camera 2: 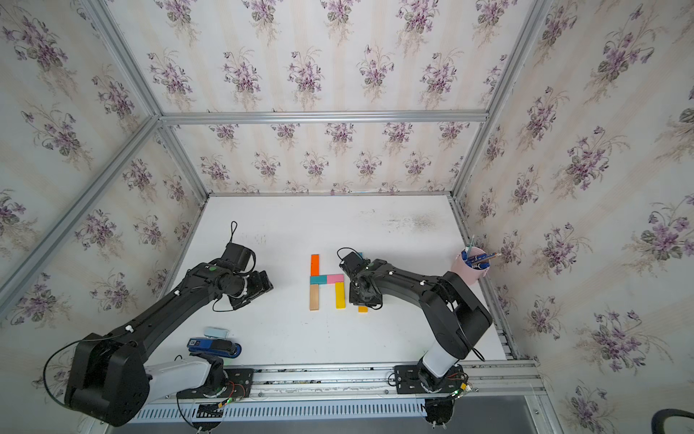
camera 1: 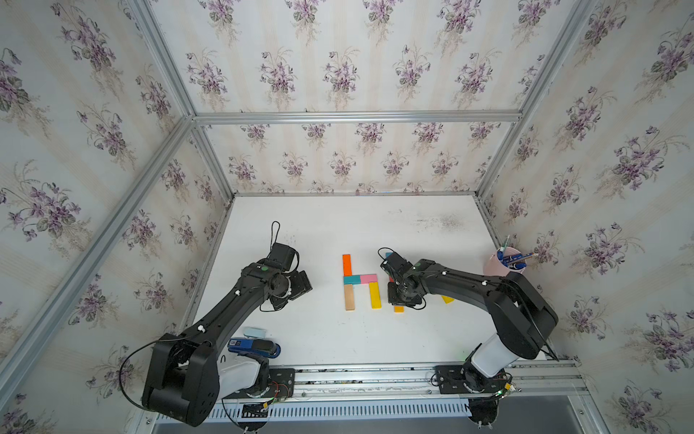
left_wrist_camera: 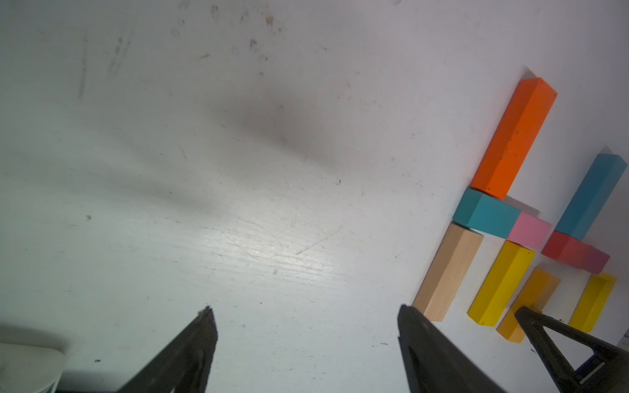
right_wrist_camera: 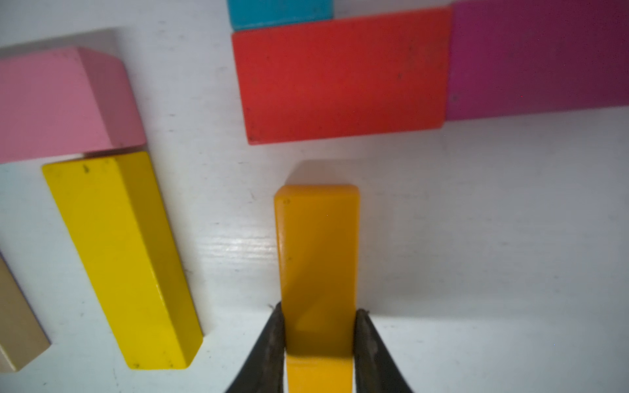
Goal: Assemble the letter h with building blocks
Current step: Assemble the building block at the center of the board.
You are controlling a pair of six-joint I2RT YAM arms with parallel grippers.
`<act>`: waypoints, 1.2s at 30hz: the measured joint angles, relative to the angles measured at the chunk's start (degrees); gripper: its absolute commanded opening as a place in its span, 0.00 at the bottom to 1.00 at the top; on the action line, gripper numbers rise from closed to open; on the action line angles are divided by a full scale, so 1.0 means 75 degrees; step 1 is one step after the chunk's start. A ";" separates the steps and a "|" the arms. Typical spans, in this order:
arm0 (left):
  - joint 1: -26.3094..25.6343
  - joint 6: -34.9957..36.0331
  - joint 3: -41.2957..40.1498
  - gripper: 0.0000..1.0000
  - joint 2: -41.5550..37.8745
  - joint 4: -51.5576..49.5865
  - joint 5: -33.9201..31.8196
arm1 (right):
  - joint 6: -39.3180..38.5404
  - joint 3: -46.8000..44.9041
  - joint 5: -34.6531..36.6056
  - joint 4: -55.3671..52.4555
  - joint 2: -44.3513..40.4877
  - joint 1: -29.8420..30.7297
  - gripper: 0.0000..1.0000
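A gap (right_wrist_camera: 311,162) parts the crooked amber block from the red block, so next my right gripper regrips, squares and slides the amber block to the red block's end (right_wrist_camera: 283,131).
The letter h lies flat at the table's middle in both top views: an orange block (camera 1: 346,264) over a teal block (camera 1: 352,279) and a wood block (camera 1: 349,297) form the stem. A pink block (camera 1: 368,278) and a yellow block (camera 1: 374,295) form the crossbar end and the leg. Just right of it, my right gripper (right_wrist_camera: 319,311) is shut on an amber block (right_wrist_camera: 318,255) resting on the table, below a red block (right_wrist_camera: 343,78) and a magenta block (right_wrist_camera: 537,61). My left gripper (left_wrist_camera: 306,309) stands open and empty, left of the h.
A pink cup of pens (camera 1: 501,263) stands by the right wall. A dark blue stapler-like object (camera 1: 255,346) and a pale blue pad (camera 1: 254,332) lie near the left arm's base. A blue block (left_wrist_camera: 592,195) and another yellow block (left_wrist_camera: 594,303) lie beyond the h.
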 measured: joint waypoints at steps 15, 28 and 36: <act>0.0000 0.0003 0.0041 0.86 0.0038 0.0000 0.0000 | -0.0315 0.0198 0.0003 -0.0297 0.0152 -0.0003 0.48; 0.0000 0.0006 0.0041 0.86 0.0038 -0.0003 -0.0003 | -0.0318 0.0242 0.0006 -0.0294 0.0189 -0.0003 0.36; 0.0000 0.0006 0.0041 0.86 0.0038 -0.0003 -0.0003 | -0.0321 0.0382 0.0006 -0.0294 0.0326 -0.0003 0.33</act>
